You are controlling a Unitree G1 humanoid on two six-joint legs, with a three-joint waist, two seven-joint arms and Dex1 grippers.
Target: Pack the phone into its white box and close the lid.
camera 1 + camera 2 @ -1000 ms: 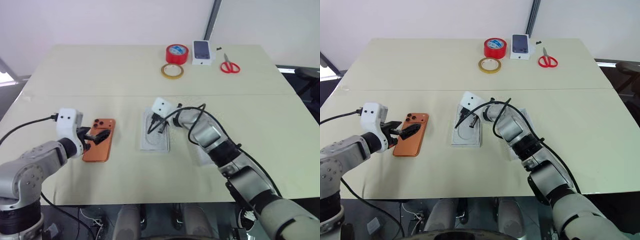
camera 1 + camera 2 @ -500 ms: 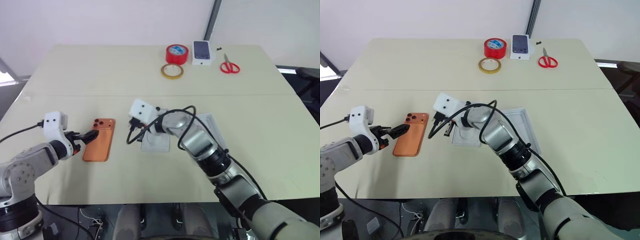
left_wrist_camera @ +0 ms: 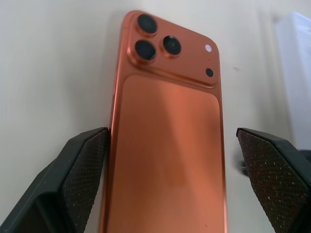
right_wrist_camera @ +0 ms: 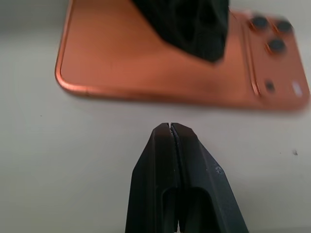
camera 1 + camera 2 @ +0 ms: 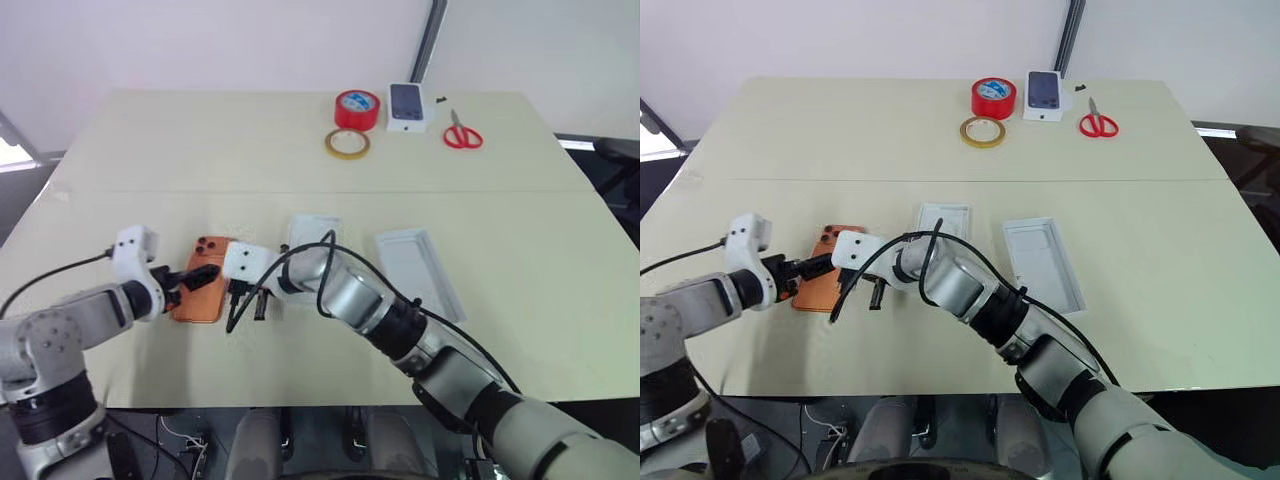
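Observation:
My left gripper is about to close on the phone (image 5: 207, 300) and lift it, and the white insert has a raised side (image 3: 290, 80) and is about as long as the phone. The phone should go inside that rim when it is lowered later.
The orange phone (image 3: 170, 97) lies camera-side up on the table at the left (image 5: 205, 300). My left gripper (image 5: 203, 277) is open over it, one finger (image 3: 73, 179) on each side of its long edges. My right gripper (image 4: 171, 128) is shut and empty, its tip just short of the phone's long edge, opposite the left gripper (image 5: 248, 300). The lid (image 5: 420, 272), a hollow white shell that is plain inside, lies open side up to the right. The white box is in view.
The white box base, with raised sides (image 5: 312, 230), lies behind my right arm. At the far edge are a red tape roll (image 5: 357, 107), a tan tape ring (image 5: 347, 143), a small white box with a dark phone picture (image 5: 407, 105) and red scissors (image 5: 462, 135).
My right gripper swung left from over the white box base to the phone's near edge, uncovering the lid. My left gripper drew off the phone, then came back to straddle it.

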